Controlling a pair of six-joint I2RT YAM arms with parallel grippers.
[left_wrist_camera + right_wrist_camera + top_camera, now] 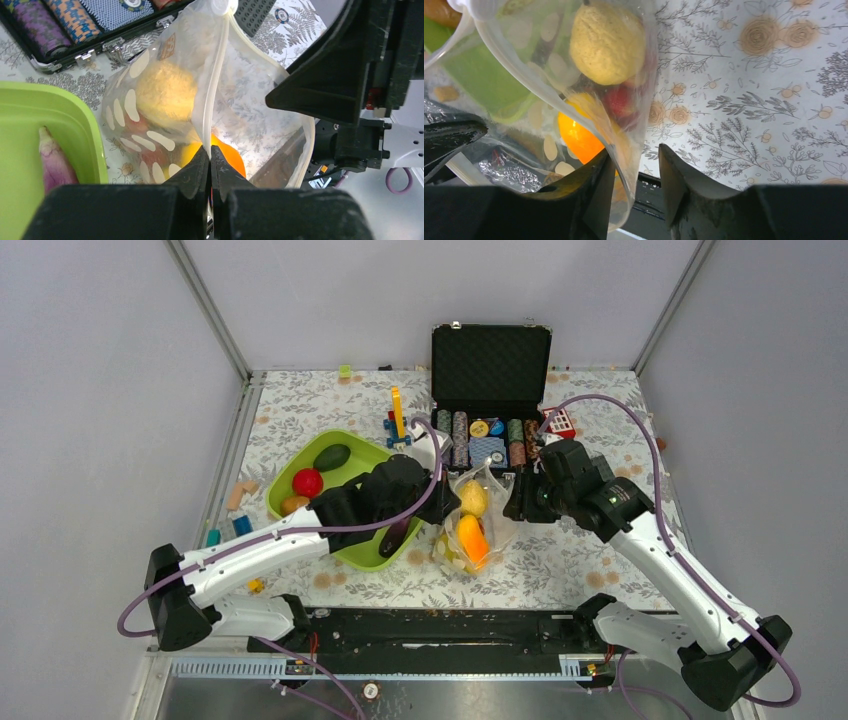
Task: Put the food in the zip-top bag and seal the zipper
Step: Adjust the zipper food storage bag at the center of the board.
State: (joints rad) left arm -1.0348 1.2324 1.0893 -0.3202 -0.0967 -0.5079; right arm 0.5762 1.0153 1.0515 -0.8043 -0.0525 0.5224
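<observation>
My right gripper should close on the bag's rim (612,153), which lies loose between its open fingers, before my left gripper fetches the red fruit (308,482).
The clear polka-dot zip-top bag (470,525) stands in the table's middle, holding a yellow lemon (473,498) and an orange fruit (472,540). My left gripper (447,502) is shut on the bag's white zipper rim (214,100), seen in the left wrist view (210,152). My right gripper (515,502) is open with the opposite bag rim (624,150) lying between its fingers, against the left one (589,185). The lemon (606,42), orange (576,135) and something red (619,100) show through the plastic. A dark green fruit (332,456), a red fruit (308,482), an orange piece (294,504) and a purple vegetable (395,538) lie in the lime-green tray (300,455).
An open black case (490,360) with poker chips (490,440) stands right behind the bag. A yellow-and-blue toy (398,420) stands left of the case. Small loose pieces (240,495) lie left of the tray. The tray's rim (95,145) is next to the bag.
</observation>
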